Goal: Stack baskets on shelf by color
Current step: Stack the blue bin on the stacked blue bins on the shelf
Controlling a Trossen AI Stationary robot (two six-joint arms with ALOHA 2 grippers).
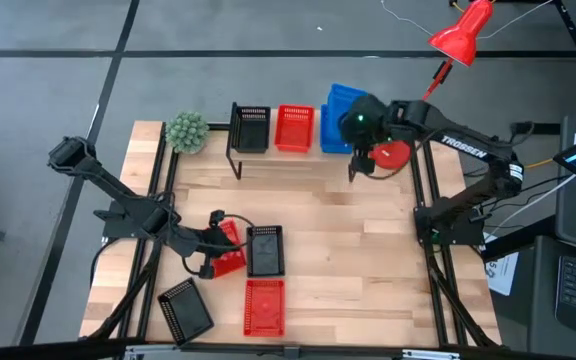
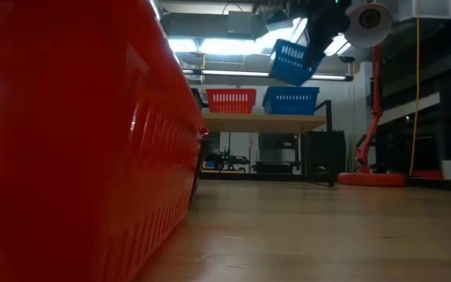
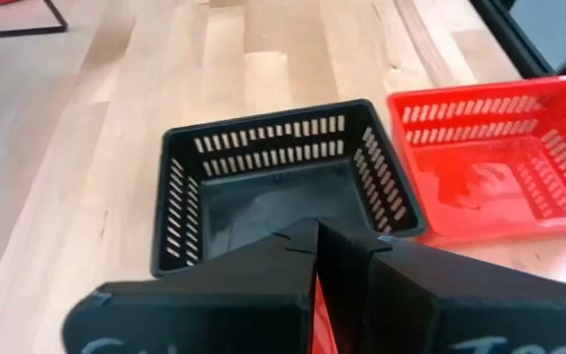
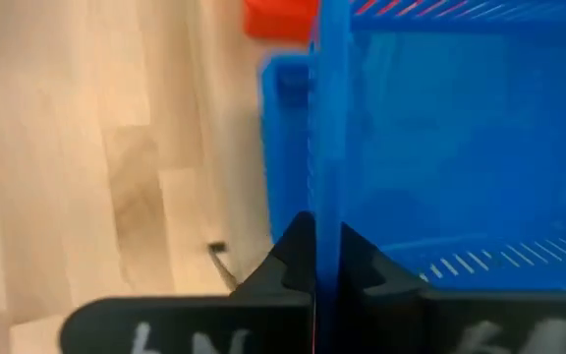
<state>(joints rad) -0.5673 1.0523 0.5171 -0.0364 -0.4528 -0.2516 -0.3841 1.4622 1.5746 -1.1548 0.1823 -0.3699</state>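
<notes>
My right gripper is lowering a blue basket, with the held blue basket's rim (image 4: 331, 108) running along the rim of the shelf's blue basket (image 2: 290, 101) below. It should keep going down until one basket sits inside the other.
The shelf (image 1: 288, 160) stands at the table's far edge with a black basket (image 1: 251, 128), a red basket (image 1: 294, 128) and a blue basket (image 2: 291, 100) on its plank. My right gripper (image 4: 314, 246) is above the shelf's right end, shut on another blue basket (image 2: 292, 61) that hangs tilted over the blue one. My left gripper (image 3: 314, 285) is near the table's left side, shut and empty above a red basket (image 1: 230, 250). Beside it a black basket (image 3: 273, 197) and a red basket (image 3: 499, 157) rest flat on the table. Another black basket (image 1: 185, 310) lies near the front left corner. My left gripper holds nothing between its two fingers; the fingers hide most of the red basket below. In the high view the basket is below the gripper. My right gripper pinches one side wall (image 4: 327, 177) of the blue basket between its fingers, one finger inside and one outside. The basket is lifted clear and hangs tilted above the blue basket on the shelf.
A green ball-shaped plant (image 1: 186, 131) sits left of the shelf. A red desk lamp (image 1: 463, 30) stands right of the shelf, with its base (image 1: 395, 153) on the table. Bare wood lies between the shelf and the near baskets.
</notes>
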